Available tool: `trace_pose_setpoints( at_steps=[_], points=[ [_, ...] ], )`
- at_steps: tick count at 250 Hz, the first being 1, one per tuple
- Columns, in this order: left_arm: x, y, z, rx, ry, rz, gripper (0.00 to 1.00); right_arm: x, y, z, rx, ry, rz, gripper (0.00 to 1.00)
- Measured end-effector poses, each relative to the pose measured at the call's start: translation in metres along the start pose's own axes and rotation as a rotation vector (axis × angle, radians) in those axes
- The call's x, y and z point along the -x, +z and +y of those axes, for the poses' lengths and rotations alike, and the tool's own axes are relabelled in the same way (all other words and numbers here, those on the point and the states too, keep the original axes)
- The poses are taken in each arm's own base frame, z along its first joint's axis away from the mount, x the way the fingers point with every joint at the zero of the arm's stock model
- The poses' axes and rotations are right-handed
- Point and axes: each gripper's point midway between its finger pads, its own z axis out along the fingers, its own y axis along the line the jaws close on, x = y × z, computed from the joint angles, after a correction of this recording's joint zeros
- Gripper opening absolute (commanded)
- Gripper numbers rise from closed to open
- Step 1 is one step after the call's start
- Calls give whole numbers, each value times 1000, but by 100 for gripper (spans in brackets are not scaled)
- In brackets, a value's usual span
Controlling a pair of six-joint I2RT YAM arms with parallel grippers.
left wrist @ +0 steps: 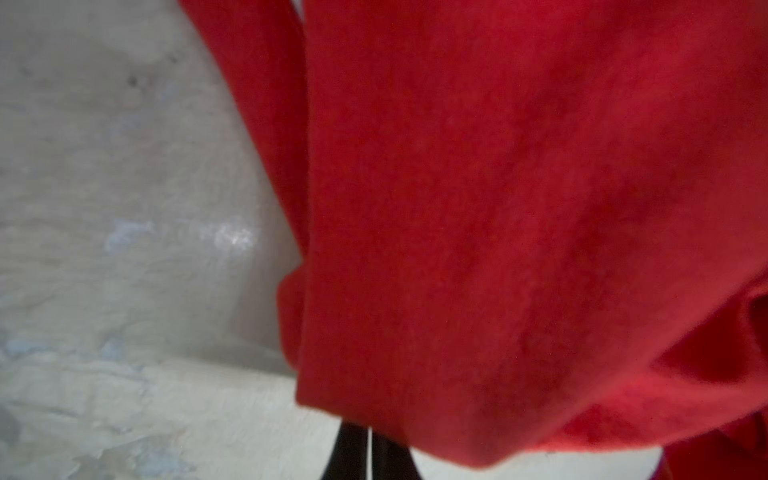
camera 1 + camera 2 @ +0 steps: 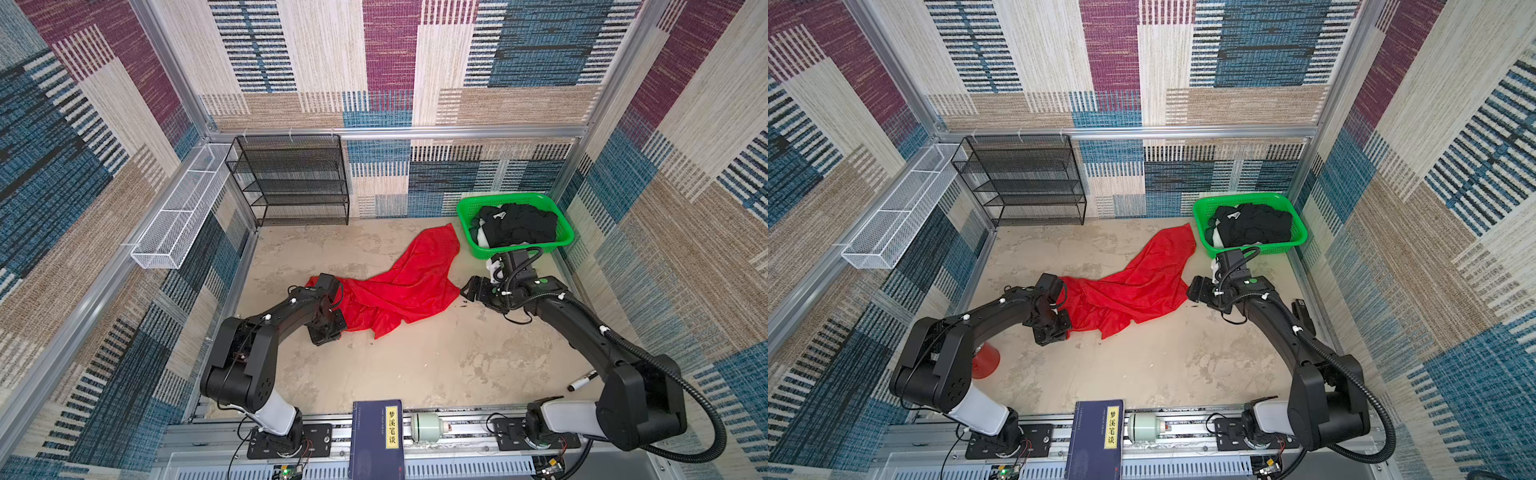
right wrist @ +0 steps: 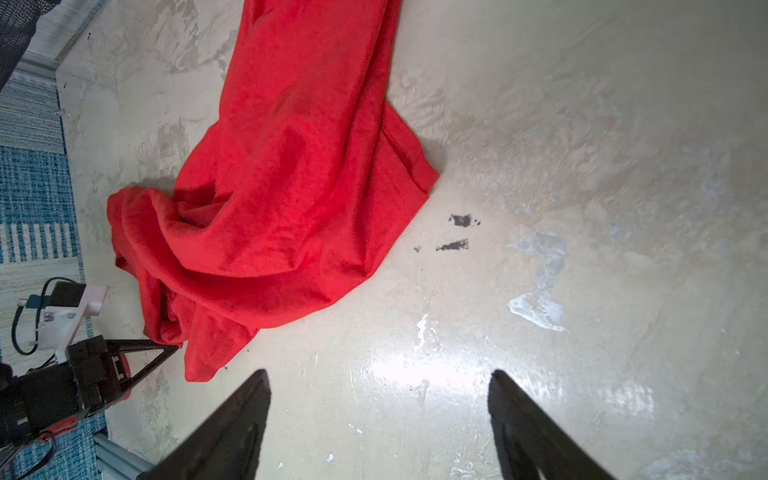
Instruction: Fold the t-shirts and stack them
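My left gripper holds only one end of the bunched red t-shirt (image 2: 344, 304), so my right gripper should pinch the t-shirt's corner (image 2: 453, 293) under the fold and pull it toward the basket.
A bright red t-shirt (image 2: 407, 282) (image 2: 1133, 286) lies crumpled and stretched across the middle of the table, its far end near the green basket. My left gripper (image 2: 338, 328) (image 1: 369, 436) is shut on the shirt's near left edge; red cloth (image 1: 498, 208) drapes over its fingertips. In the right wrist view the left gripper (image 3: 172, 347) meets the shirt (image 3: 282, 187) at its bunched corner. My right gripper (image 2: 465, 293) (image 3: 378, 374) stands open and empty over bare table, just right of the shirt. Black t-shirts (image 2: 519, 224) (image 2: 1254, 224) with some white are piled in the basket.
The green basket (image 2: 523, 249) stands at the back right, behind the right arm. A black mesh shelf (image 2: 291, 178) and a white wire basket (image 2: 178, 216) are at the back left. A marker (image 2: 582, 380), a book (image 2: 376, 436) and a red cup (image 2: 986, 361) lie near the front.
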Motion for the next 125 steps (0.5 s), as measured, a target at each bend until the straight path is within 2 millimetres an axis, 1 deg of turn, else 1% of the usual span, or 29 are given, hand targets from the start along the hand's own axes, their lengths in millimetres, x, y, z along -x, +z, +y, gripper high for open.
trace_pose_setpoints(
  at_steps=[24,45,60,91,125],
  points=[
    [-1,-12,-1,-9,4,-13,0,2,4,-2,2,-3,-7,83],
    [1,-32,-3,-30,8,-49,0,2,9,-4,2,-6,-7,82],
    [0,-47,-4,-45,10,-69,0,1,14,-6,-2,-9,-5,80],
    [-2,-91,-7,-91,15,-130,0,-3,25,-15,-16,-5,5,75],
    [-5,-138,-7,-135,4,-206,0,-4,42,-20,-23,-1,17,62]
  ],
)
